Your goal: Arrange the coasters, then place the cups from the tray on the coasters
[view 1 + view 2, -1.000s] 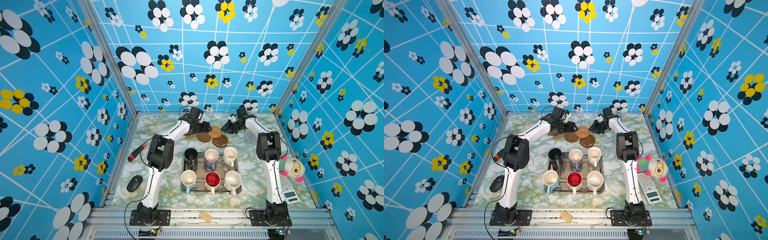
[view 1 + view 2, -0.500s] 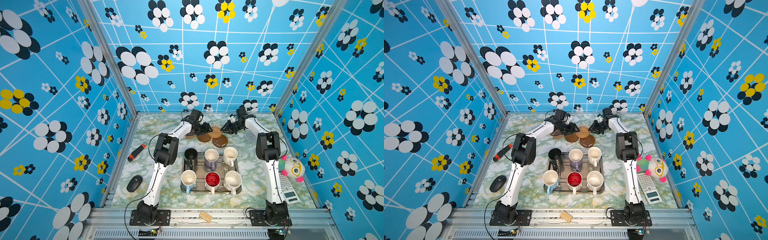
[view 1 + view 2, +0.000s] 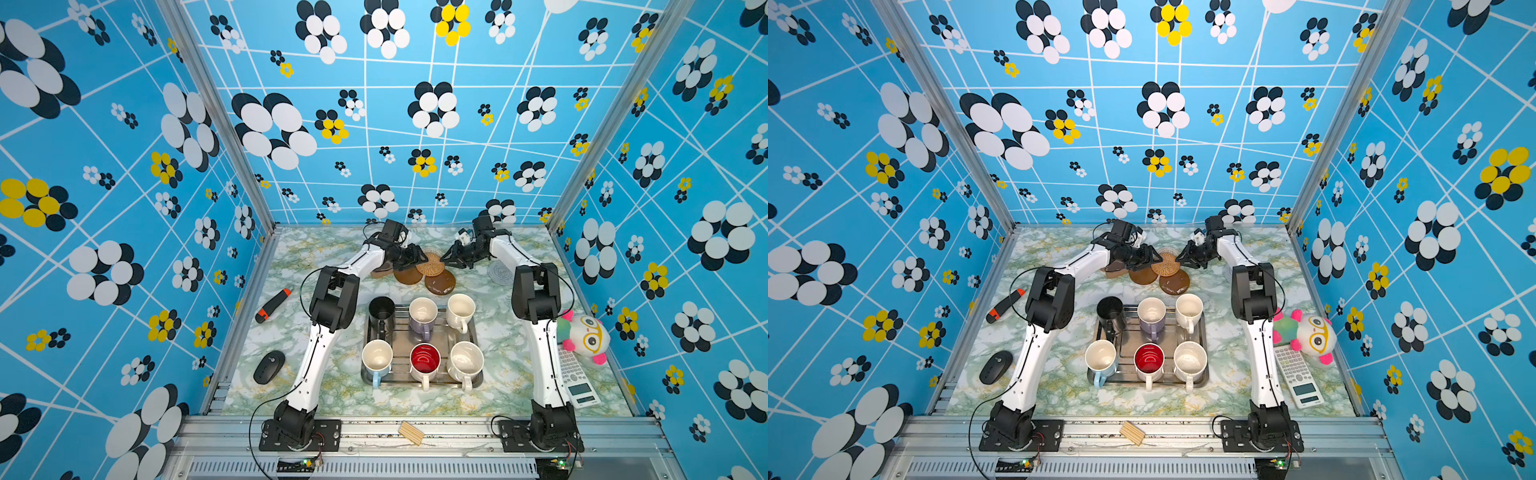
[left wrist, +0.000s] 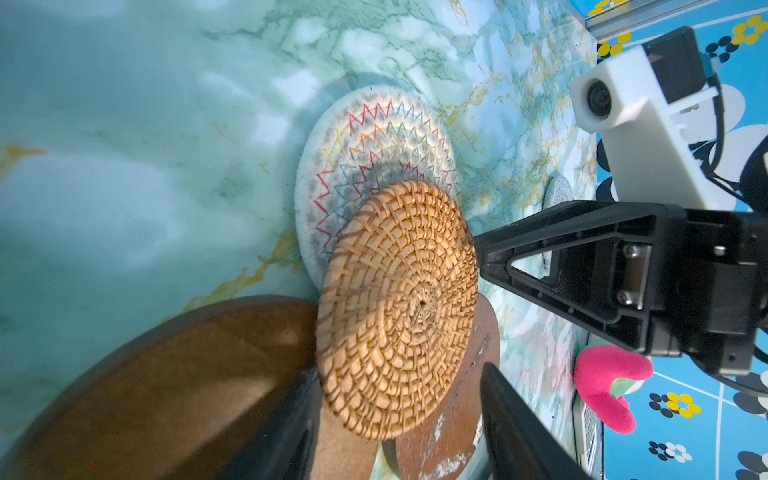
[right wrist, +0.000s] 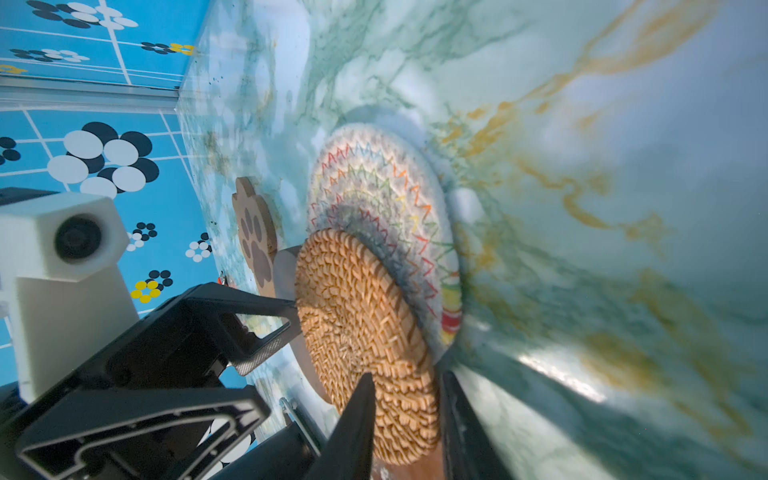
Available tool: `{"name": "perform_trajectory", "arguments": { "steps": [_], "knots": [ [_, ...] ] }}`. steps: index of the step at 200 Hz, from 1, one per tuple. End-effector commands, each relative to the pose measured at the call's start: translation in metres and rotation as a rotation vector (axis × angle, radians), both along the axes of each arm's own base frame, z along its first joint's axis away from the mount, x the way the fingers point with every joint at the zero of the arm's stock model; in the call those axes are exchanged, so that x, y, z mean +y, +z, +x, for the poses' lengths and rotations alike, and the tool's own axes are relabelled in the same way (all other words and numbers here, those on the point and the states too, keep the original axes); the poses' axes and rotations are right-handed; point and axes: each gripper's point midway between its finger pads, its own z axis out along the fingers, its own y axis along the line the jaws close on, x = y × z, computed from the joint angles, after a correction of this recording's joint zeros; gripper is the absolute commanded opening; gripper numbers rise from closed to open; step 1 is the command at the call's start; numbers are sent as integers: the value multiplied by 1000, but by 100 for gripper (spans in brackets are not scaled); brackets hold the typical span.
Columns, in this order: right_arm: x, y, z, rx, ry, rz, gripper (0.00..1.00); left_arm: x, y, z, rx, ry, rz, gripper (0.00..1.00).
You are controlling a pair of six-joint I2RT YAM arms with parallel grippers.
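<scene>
The rattan coaster overlaps the whitish disc (image 5: 392, 276), so next my right gripper regrips the rattan's edge and draws it clear to the open spot (image 3: 473, 278) beside the grey spiral disc.
The woven rattan disc (image 3: 432, 262) lies at the back of the table, overlapping a whitish disc with coloured zigzags (image 4: 365, 141) and two dark-brown discs (image 3: 408, 275) (image 3: 439, 282). My right gripper (image 5: 406, 378) is open at the rattan's edge. My left gripper (image 4: 397, 374) stands open astride the opposite edge, with a gap at one finger. The brown paw coaster (image 5: 253, 232) lies beside the left gripper (image 3: 419, 257). A grey spiral disc (image 3: 500, 272) lies alone under the right arm. The steel tray (image 3: 405, 336) holds the black (image 3: 381, 309), lavender (image 3: 422, 311), cream (image 3: 460, 309), light blue (image 3: 377, 357), red-inside (image 3: 424, 359) and speckled (image 3: 466, 359) cups.
An orange and black tool (image 3: 272, 306) and a black mouse (image 3: 269, 366) lie along the left side. A plush toy (image 3: 584, 338) and a calculator (image 3: 575, 378) sit at the right edge. A small wooden block (image 3: 410, 432) rests on the front rail.
My left gripper has stayed at the rattan disc and barely moved. The right gripper has not yet closed on the rattan and has barely moved.
</scene>
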Motion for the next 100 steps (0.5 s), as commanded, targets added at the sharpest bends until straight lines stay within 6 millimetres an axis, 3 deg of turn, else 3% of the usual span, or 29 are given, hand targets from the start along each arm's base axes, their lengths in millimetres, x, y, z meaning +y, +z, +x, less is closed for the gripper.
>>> {"name": "perform_trajectory", "arguments": {
  "steps": [1, 100],
  "knots": [
    [7, -5, -5, 20, 33, 25, 29, -12, -4, 0, 11, -14, -33, 61],
    [6, 4, -7, 3, 36, 35, 9, -23, 2, -1, 4, -20, -54, 58]
  ]
}}
